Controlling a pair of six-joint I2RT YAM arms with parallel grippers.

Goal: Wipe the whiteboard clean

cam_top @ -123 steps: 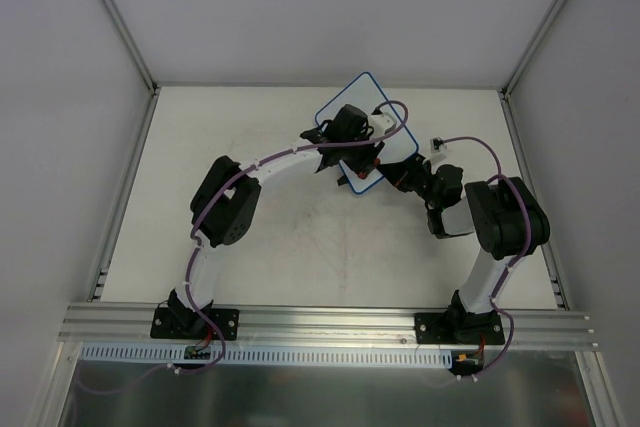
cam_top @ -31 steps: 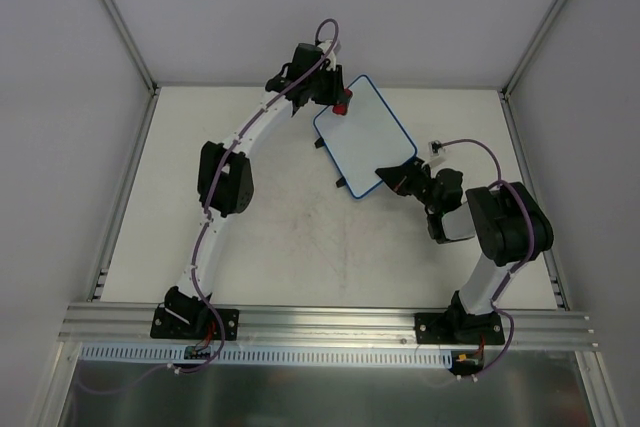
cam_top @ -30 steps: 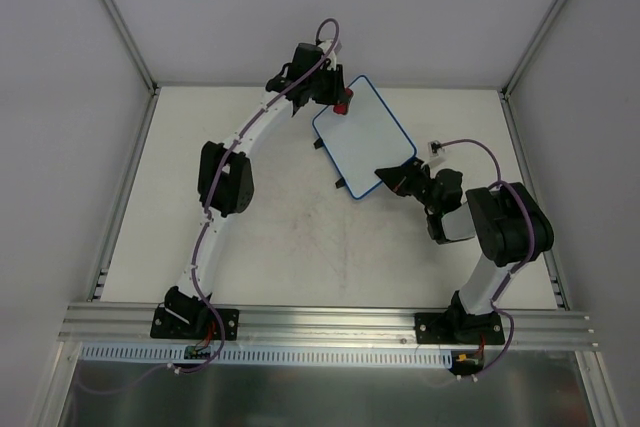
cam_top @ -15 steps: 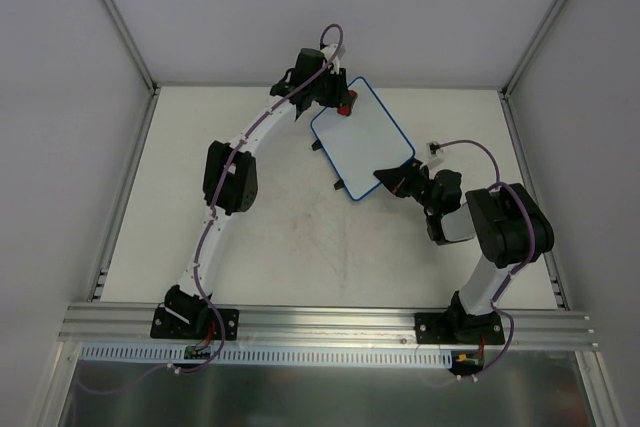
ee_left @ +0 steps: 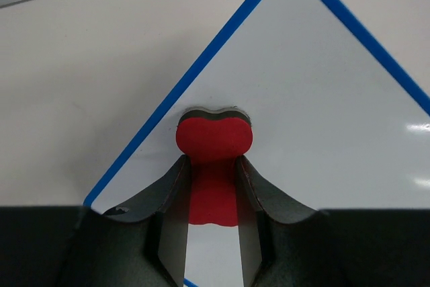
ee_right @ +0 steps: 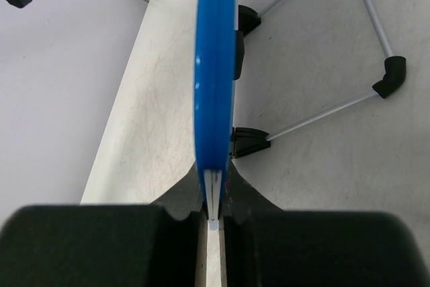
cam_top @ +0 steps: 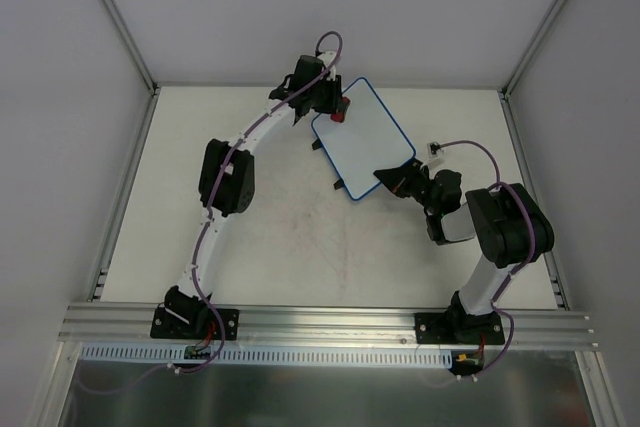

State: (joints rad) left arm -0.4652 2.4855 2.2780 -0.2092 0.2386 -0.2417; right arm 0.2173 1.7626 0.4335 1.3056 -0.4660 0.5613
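The whiteboard's white side [cam_top: 365, 137] is clean of marks, so the robot's left gripper should now take the red eraser to the open table [cam_top: 262, 215] beside the board and let go of it there.
The whiteboard [cam_top: 365, 142], white with a thin blue rim, is held tilted above the far middle of the table. Its face shows no marks. My right gripper [cam_top: 392, 178] is shut on its near right corner; in the right wrist view the blue rim [ee_right: 215, 85] runs edge-on between the jaws. My left gripper [cam_top: 336, 110] is shut on the small red eraser [cam_top: 342, 110] and presses it on the board's far left edge. In the left wrist view the eraser [ee_left: 213, 146] sits on the white face [ee_left: 322, 112] just inside the blue rim.
The board's black feet [ee_right: 250, 142] and thin metal stand rods [ee_right: 322, 113] show behind it in the right wrist view. The small pale camera on my right wrist is right of the board. Grey walls enclose the table on three sides.
My left gripper has moved the eraser from near the board's near edge to its far left edge, then drifted slightly left and toward the front. The board shifted a little left with it.
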